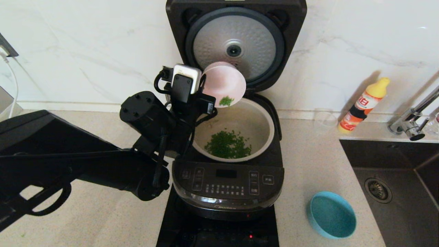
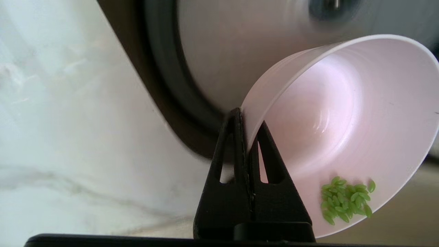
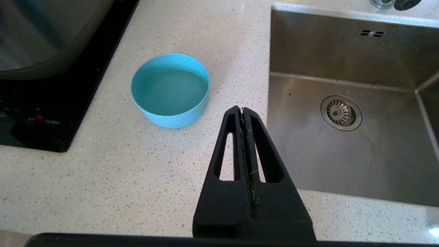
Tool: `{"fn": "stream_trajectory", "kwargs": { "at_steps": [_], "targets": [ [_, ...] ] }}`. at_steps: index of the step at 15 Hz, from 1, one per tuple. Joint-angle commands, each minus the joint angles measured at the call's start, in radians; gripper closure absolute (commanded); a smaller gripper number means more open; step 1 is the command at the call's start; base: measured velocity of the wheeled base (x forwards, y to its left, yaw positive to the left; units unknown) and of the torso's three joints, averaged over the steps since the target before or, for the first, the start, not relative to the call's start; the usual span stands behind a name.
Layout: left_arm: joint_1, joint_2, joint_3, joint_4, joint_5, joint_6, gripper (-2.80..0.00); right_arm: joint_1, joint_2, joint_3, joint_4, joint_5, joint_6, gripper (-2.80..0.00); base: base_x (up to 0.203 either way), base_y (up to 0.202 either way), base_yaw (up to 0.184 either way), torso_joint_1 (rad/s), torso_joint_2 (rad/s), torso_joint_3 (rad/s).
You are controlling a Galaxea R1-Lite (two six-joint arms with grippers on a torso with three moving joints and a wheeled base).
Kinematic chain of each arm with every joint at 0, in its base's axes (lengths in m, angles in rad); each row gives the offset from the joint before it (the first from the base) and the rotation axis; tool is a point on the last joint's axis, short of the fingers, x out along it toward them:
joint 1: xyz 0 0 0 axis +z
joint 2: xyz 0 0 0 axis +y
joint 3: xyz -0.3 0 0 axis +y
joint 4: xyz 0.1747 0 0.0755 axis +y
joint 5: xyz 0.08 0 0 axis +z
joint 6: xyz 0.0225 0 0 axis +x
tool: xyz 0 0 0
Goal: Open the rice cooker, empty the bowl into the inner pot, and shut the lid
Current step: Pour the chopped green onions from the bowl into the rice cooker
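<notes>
My left gripper should shake the pale pink bowl up and down over the inner pot (image 1: 242, 124), since a clump of green grains (image 1: 226, 101) sticks near the bowl's lower rim.
The black rice cooker (image 1: 227, 187) stands in the middle with its lid (image 1: 236, 44) raised upright, silver underside facing me. In its cavity sits the cream inner pot (image 1: 265, 127), holding a pile of green grains (image 1: 228, 144). My left gripper (image 2: 245, 118) is shut on the rim of the pale pink bowl (image 1: 223, 82), which is tipped on its side above the pot's back left edge. A small clump of green grains (image 2: 346, 202) clings near the bowl's lower rim. My right gripper (image 3: 242, 110) is shut and empty above the counter, between a teal bowl and the sink.
A teal-blue bowl (image 1: 331, 214) sits on the counter right of the cooker. The steel sink (image 1: 394, 171) with its tap (image 1: 411, 127) fills the right side. An orange and yellow bottle (image 1: 363, 106) and a clear cup (image 1: 324, 120) stand by the wall. The cooker rests on a black hob (image 1: 175, 230).
</notes>
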Motion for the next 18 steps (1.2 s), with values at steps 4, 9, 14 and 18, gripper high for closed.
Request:
{"fn": "stream_trajectory", "kwargs": {
  "at_steps": [4, 9, 14, 18],
  "targets": [
    [0.005, 0.044, 0.069, -0.008, -0.002, 0.012, 0.00, 0.000, 0.000, 0.000, 0.000, 0.000, 0.000, 0.00, 0.000, 0.000, 0.000, 0.000, 0.00, 0.000],
    [0.003, 0.019, 0.077, -0.008, -0.025, 0.115, 0.00, 0.000, 0.000, 0.000, 0.000, 0.000, 0.000, 0.00, 0.000, 0.000, 0.000, 0.000, 0.00, 0.000],
    [0.005, -0.025, -0.005, -0.008, -0.063, 0.168, 0.00, 0.000, 0.000, 0.000, 0.000, 0.001, 0.000, 0.00, 0.000, 0.000, 0.000, 0.000, 0.00, 0.000],
    [0.003, -0.037, 0.054, -0.008, -0.063, 0.162, 0.00, 0.000, 0.000, 0.000, 0.000, 0.000, 0.000, 0.00, 0.000, 0.000, 0.000, 0.000, 0.00, 0.000]
  ]
}}
